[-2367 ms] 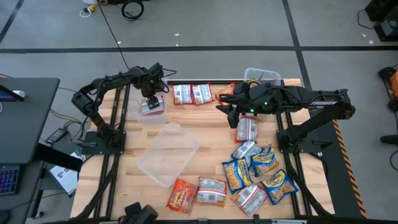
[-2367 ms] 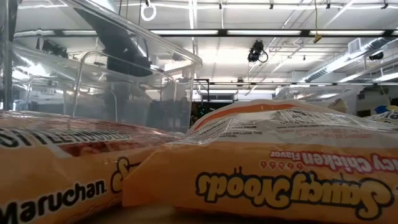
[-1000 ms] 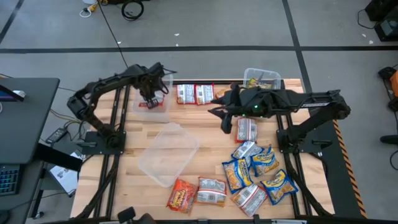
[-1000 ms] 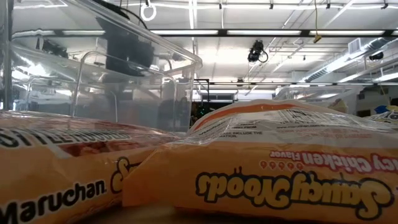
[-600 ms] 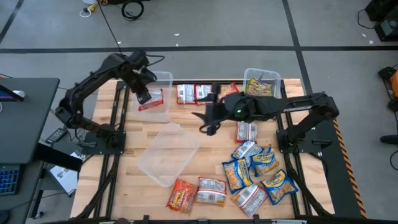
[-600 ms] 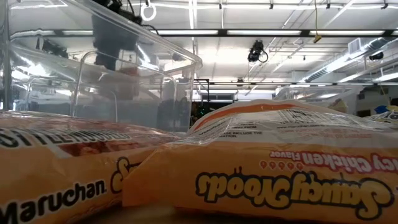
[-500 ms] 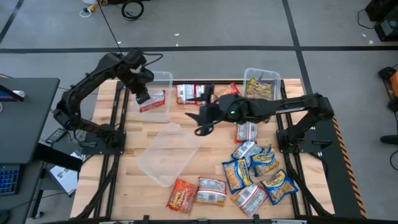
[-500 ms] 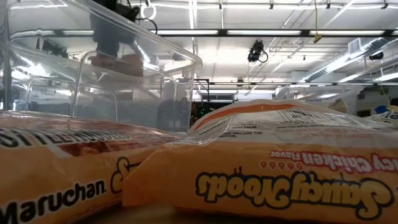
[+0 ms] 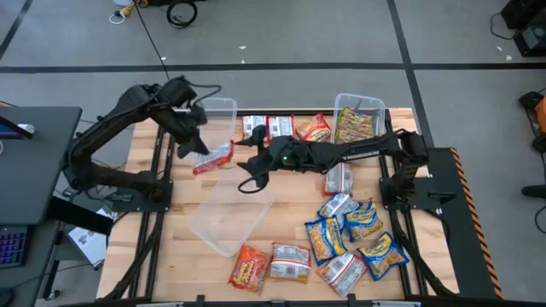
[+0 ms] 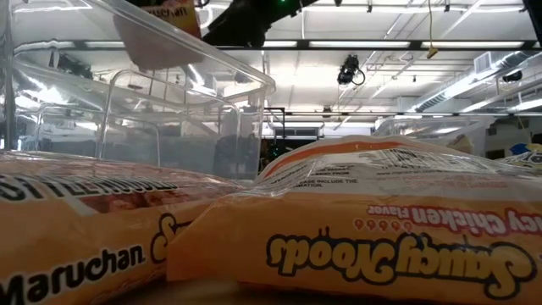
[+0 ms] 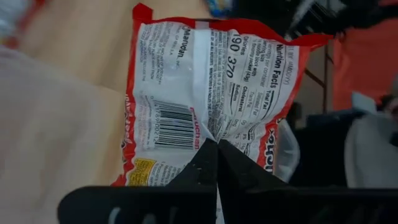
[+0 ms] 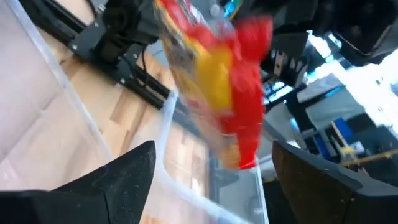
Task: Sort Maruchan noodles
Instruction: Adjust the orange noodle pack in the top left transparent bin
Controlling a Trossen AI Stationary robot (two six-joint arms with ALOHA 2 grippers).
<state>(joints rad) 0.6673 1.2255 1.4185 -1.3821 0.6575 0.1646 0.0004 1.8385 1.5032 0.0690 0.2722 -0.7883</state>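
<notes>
My left gripper is pinching the packet's back seam (image 11: 204, 112), and the packet's front is underneath. So my right gripper should hold its loose end (image 9: 227, 152) while my left gripper takes a new grip on the packet's edge.
My left gripper (image 9: 193, 145) is shut on a red Maruchan noodle packet (image 9: 214, 156), raised over the near end of the far-left clear bin (image 9: 220, 112). The left wrist view shows the packet's back with its barcode (image 11: 211, 93). My right gripper (image 9: 247, 176) reaches in from the right and stands open just right of that packet, over the far end of the middle clear bin (image 9: 229, 213). The packet (image 12: 217, 81) shows ahead of its spread fingers. Other noodle packets lie along the far edge (image 9: 266, 128) and in a pile at the near right (image 9: 354, 239). My left gripper pinches the film at the packet's back seam (image 11: 208, 127), about the middle of the back face, between its two fingertips. The film puckers there. The packet is lifted clear of table and bin and tilts, reaching from the fingers toward the table's right.
A third clear bin (image 9: 358, 115) at the far right holds packets. One packet (image 9: 339, 179) lies right of centre, and two (image 9: 271, 264) lie at the near edge, filling the low view's foreground (image 10: 356, 229). Bare wood shows at the near left.
My left gripper has risen from the far-left bin with the red packet, which now hangs clear and higher. My right gripper has travelled toward the table's left, from beside the lone centre-right packet to close by the held packet.
</notes>
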